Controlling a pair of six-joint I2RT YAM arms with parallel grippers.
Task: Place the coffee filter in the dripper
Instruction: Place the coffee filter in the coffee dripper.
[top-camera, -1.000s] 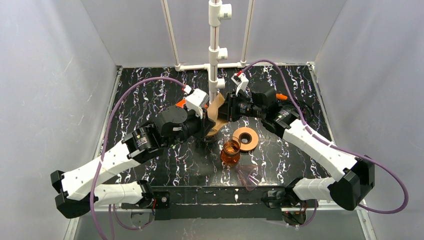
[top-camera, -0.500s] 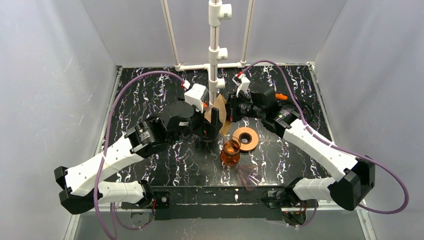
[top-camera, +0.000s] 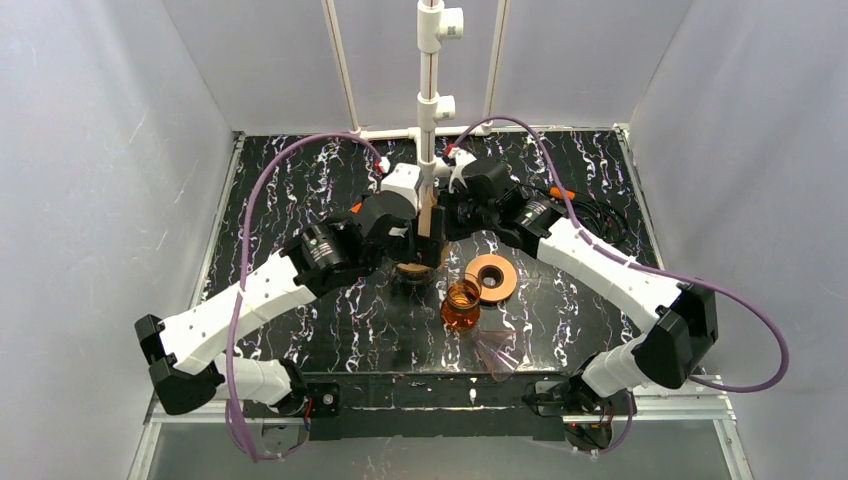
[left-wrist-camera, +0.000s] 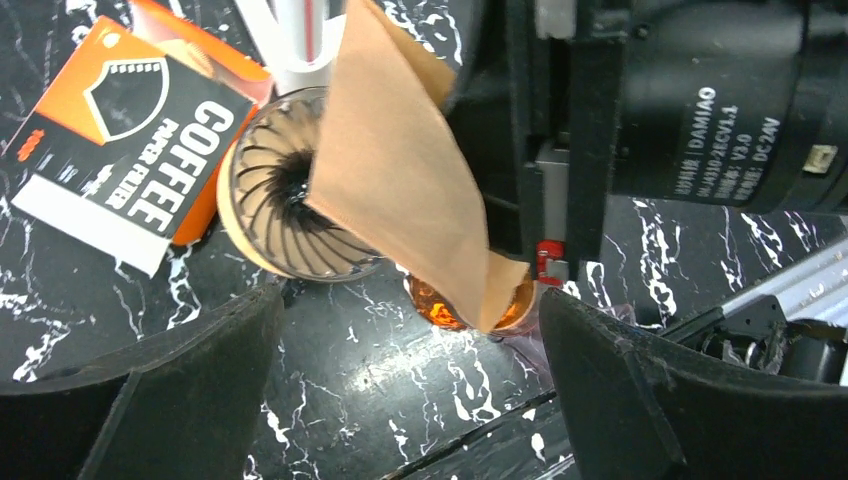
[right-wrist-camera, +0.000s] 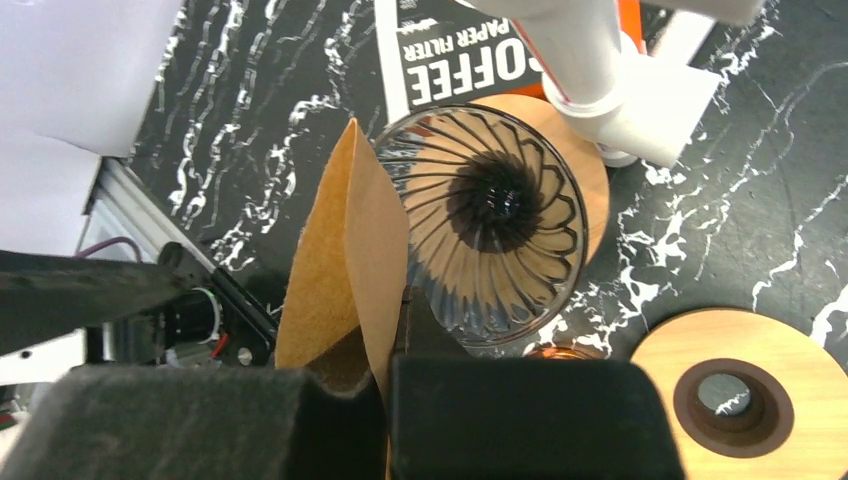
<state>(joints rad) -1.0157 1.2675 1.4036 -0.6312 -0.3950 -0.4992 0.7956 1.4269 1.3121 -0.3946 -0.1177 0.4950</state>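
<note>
The coffee filter (right-wrist-camera: 366, 235) is held nearly shut in my right gripper, higher than the dripper. My left gripper should hold the filter's free side (right-wrist-camera: 312, 275) while my right gripper opens and takes hold again to spread the filter.
The brown paper coffee filter (right-wrist-camera: 345, 250) stands on edge, pinched between the fingers of my shut right gripper (right-wrist-camera: 390, 370). It hangs just left of the ribbed glass dripper (right-wrist-camera: 490, 220), which sits on a round wooden base. In the left wrist view the filter (left-wrist-camera: 400, 170) overlaps the dripper (left-wrist-camera: 280, 210), and its lower tip points toward the wide gap of my open left gripper (left-wrist-camera: 410, 385), which touches nothing. From above, both grippers meet at the filter (top-camera: 427, 215) in front of the white pole, and the left gripper (top-camera: 420, 250) covers most of the dripper.
An orange and black coffee filter box (left-wrist-camera: 130, 140) lies behind the dripper. An amber glass jar (top-camera: 462, 305) and a wooden ring (top-camera: 492, 278) sit to the right of it. The white pipe stand (top-camera: 428, 110) rises just behind the grippers.
The left gripper has opened and let go of the filter while the right gripper shut on it. Both arms moved toward the pole, and the filter now stands more upright.
</note>
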